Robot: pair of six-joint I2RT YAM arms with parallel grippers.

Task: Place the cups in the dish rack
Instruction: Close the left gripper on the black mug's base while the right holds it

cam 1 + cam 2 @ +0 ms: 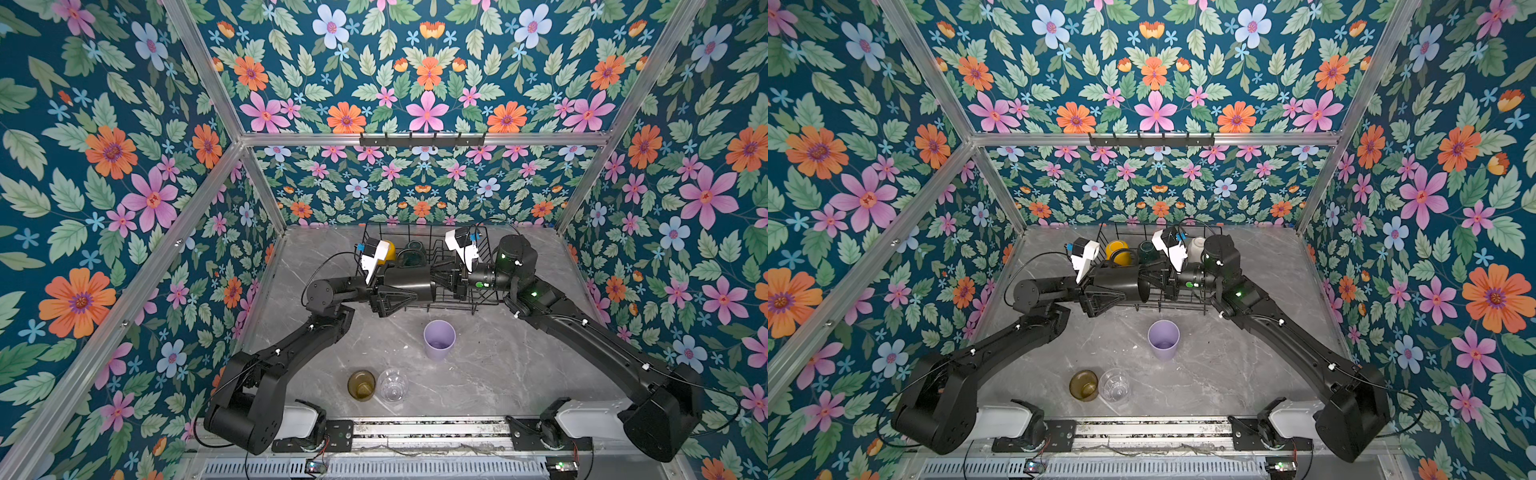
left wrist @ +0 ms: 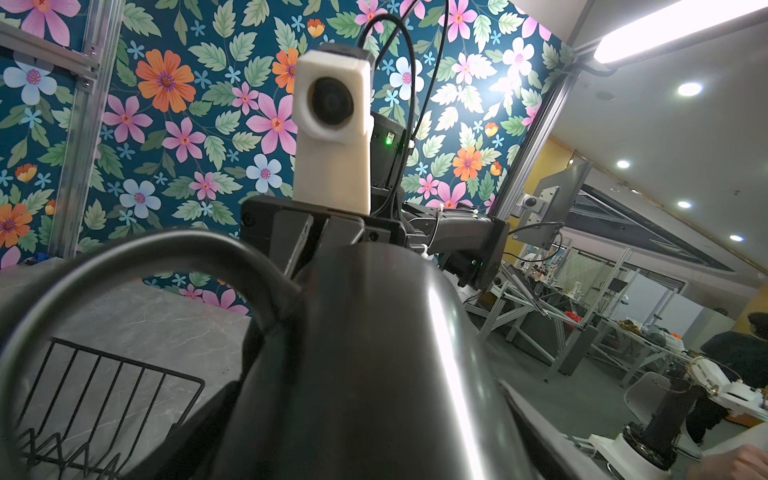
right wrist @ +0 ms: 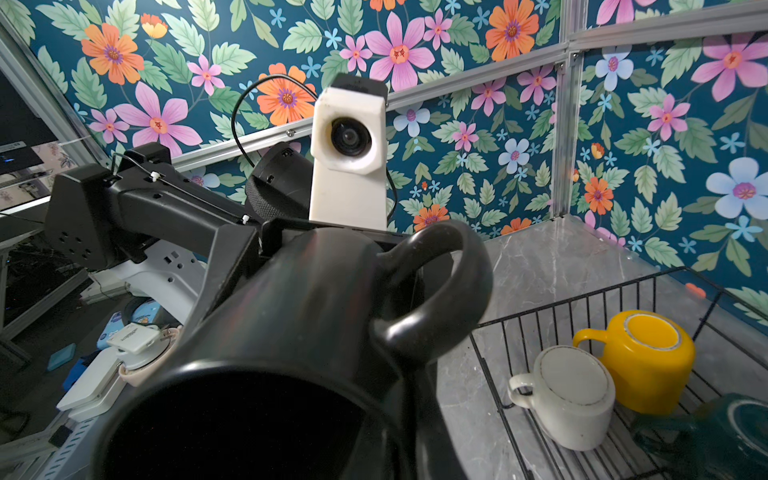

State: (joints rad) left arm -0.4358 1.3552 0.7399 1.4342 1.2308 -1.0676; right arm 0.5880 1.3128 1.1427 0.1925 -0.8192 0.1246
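The black mug is held in my right gripper by its rim, the end of the mug that goes down, so next my left gripper takes its body and turns it so its opening faces down.
A black mug hangs on its side over the front of the dish rack, between both grippers. My left gripper stands wide around its body, fingers against its sides. My right gripper is shut on its rim. Upside down in the rack sit a yellow mug, a cream mug and a teal mug. On the table stand a lilac tumbler, an olive glass and a clear glass.
A black hook rail is fixed high on the back wall. Floral walls close the grey marble table on three sides. Both arm bases sit on a metal rail along the front edge.
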